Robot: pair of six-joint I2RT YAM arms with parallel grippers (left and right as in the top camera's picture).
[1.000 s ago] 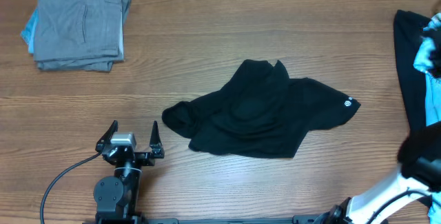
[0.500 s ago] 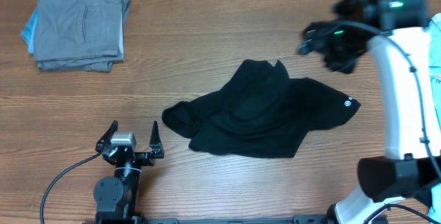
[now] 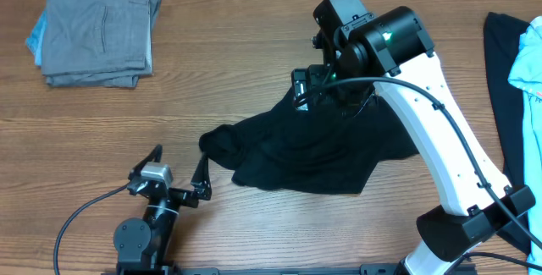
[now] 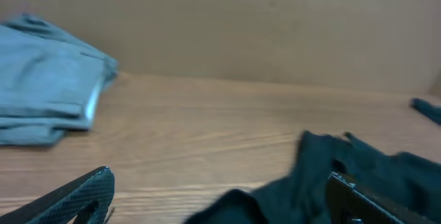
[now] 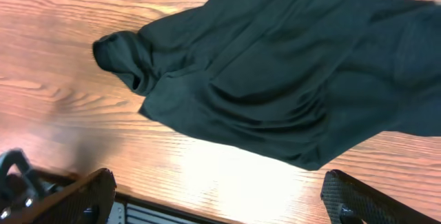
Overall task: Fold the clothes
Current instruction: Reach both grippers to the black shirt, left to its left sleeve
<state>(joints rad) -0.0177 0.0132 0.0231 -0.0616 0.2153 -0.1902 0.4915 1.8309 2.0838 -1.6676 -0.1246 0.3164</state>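
Observation:
The black shirt [image 4: 372, 172] will stretch out and spread flatter when I pull it, because the shirt's bunched sleeve [image 4: 233, 207] runs in loose folds into the shirt's crumpled body.
A black short-sleeved shirt [image 3: 296, 152] lies crumpled at the table's middle; its logo is hidden under my right arm. It also shows in the right wrist view [image 5: 275, 72] and the left wrist view [image 4: 310, 176]. My right gripper [image 3: 318, 87] hangs above the shirt's far edge, its jaws wide open and empty [image 5: 217, 196]. My left gripper [image 3: 179, 173] is open and empty [image 4: 217, 200] just left of the shirt's bunched sleeve [image 3: 216, 144], not touching it.
A folded grey stack [image 3: 97, 30] with a light blue edge sits at the far left corner, also in the left wrist view [image 4: 41, 100]. A pile of black and light blue garments [image 3: 517, 80] lies at the right edge.
My right arm has swung from the right edge across to above the black shirt. My left gripper has shifted slightly right towards the sleeve. The shirt has not moved.

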